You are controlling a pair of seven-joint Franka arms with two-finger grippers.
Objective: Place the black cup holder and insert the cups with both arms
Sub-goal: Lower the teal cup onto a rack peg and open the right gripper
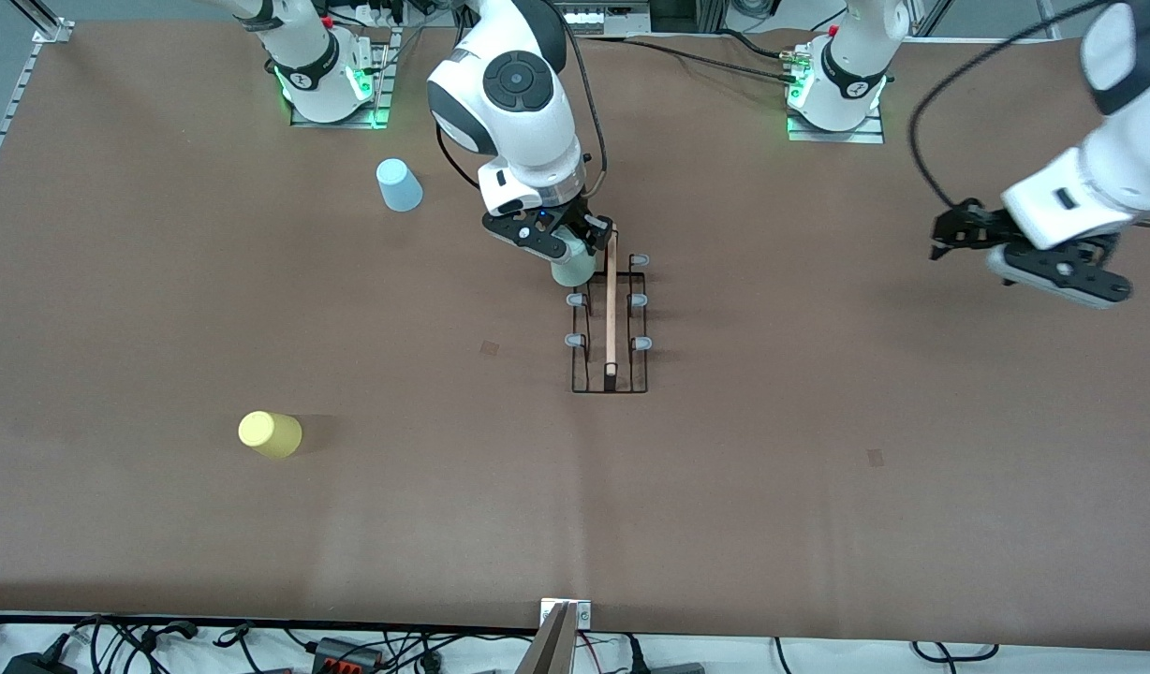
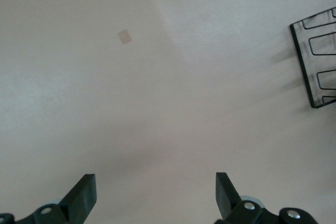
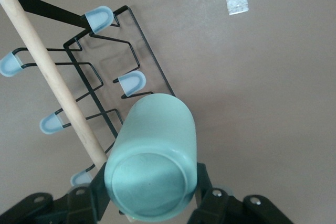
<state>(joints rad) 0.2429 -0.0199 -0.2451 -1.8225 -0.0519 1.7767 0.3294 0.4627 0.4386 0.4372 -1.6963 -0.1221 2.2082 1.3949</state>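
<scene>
I should use my right gripper to seat the pale green cup and get the yellow cup (image 1: 270, 434) next, because the yellow cup is across the cup holder (image 1: 611, 333) from my left gripper.
The black cup holder (image 1: 611, 323) stands mid-table with its wooden rod handle (image 1: 611, 304) and pale capped prongs. My right gripper (image 1: 575, 245) is shut on the pale green cup (image 1: 572, 270), upside down over the holder's end nearest the robot bases. In the right wrist view the green cup (image 3: 152, 158) sits between my fingers (image 3: 97, 190), over a capped prong (image 3: 131, 83) beside the rod (image 3: 58, 87). My left gripper (image 1: 950, 234) is open and empty, up over bare table toward the left arm's end. The holder's corner shows in the left wrist view (image 2: 317, 59).
A light blue cup (image 1: 399, 184) stands upside down near the right arm's base. A yellow cup (image 1: 270, 434) stands upside down nearer the front camera, toward the right arm's end. Cables run along the table's edge.
</scene>
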